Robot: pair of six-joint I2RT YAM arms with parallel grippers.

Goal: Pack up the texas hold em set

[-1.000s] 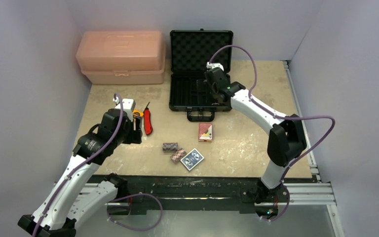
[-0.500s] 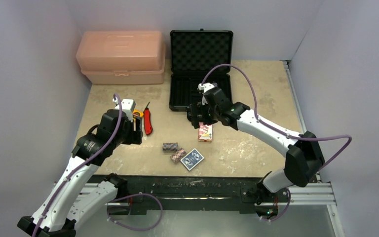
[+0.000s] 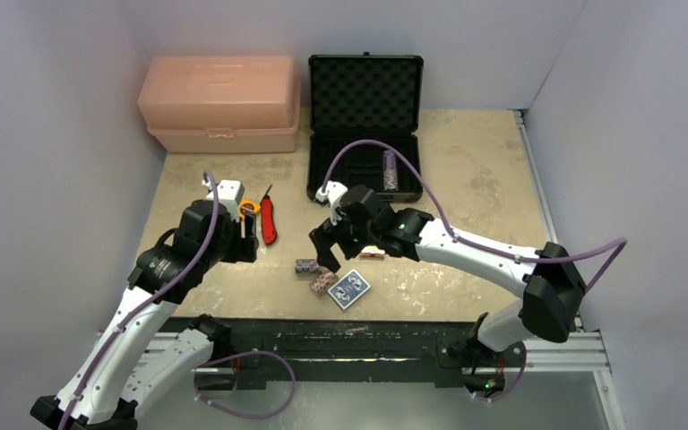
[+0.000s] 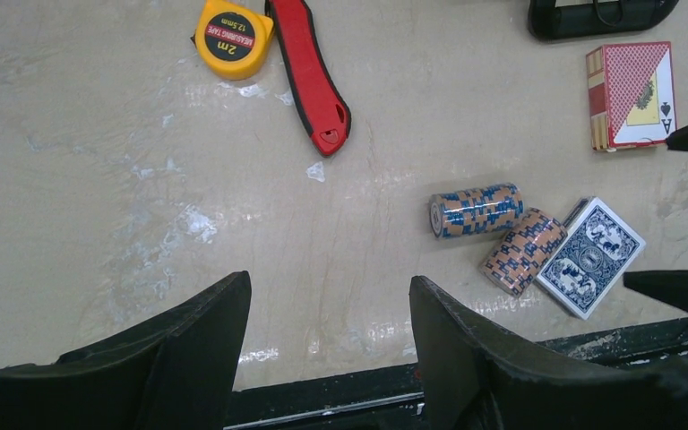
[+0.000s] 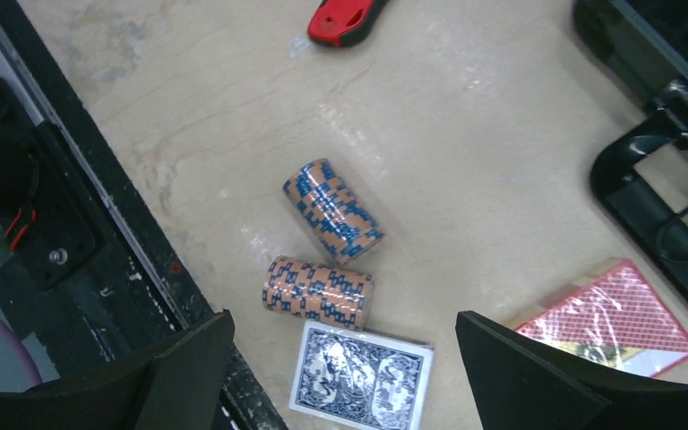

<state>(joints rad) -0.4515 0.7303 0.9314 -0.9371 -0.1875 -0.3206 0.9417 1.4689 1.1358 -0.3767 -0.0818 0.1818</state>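
Observation:
My right gripper carries on going down until its fingers reach across the chip stack (image 5: 318, 291) next to the blue deck, because both ends (image 5: 274, 283) are free and in line with the fingers.
The black briefcase (image 3: 365, 134) lies open at the back, with one striped chip stack (image 3: 390, 169) in its tray. Two more chip stacks (image 3: 308, 265) (image 3: 323, 283) lie on their sides near the front edge, next to the blue card deck (image 3: 349, 288). The red deck (image 3: 372, 253) is partly hidden under my right arm. My right gripper (image 3: 325, 253) is open and empty, above the chip stacks (image 5: 319, 291) (image 5: 333, 209) and the blue deck (image 5: 361, 380). My left gripper (image 4: 327, 305) is open and empty, left of the chip stacks (image 4: 475, 210).
A red utility knife (image 3: 270, 221) and a yellow tape measure (image 3: 250, 208) lie by my left gripper. A large pink toolbox (image 3: 221, 103) stands at the back left. The case handle (image 5: 654, 193) juts toward the red deck (image 5: 623, 327). The black front rail (image 5: 72, 233) runs close to the chips.
My right arm has swung from the briefcase toward the front left, and its gripper is now over the loose chip stacks. A chip stack now shows in the case. The left arm has not moved.

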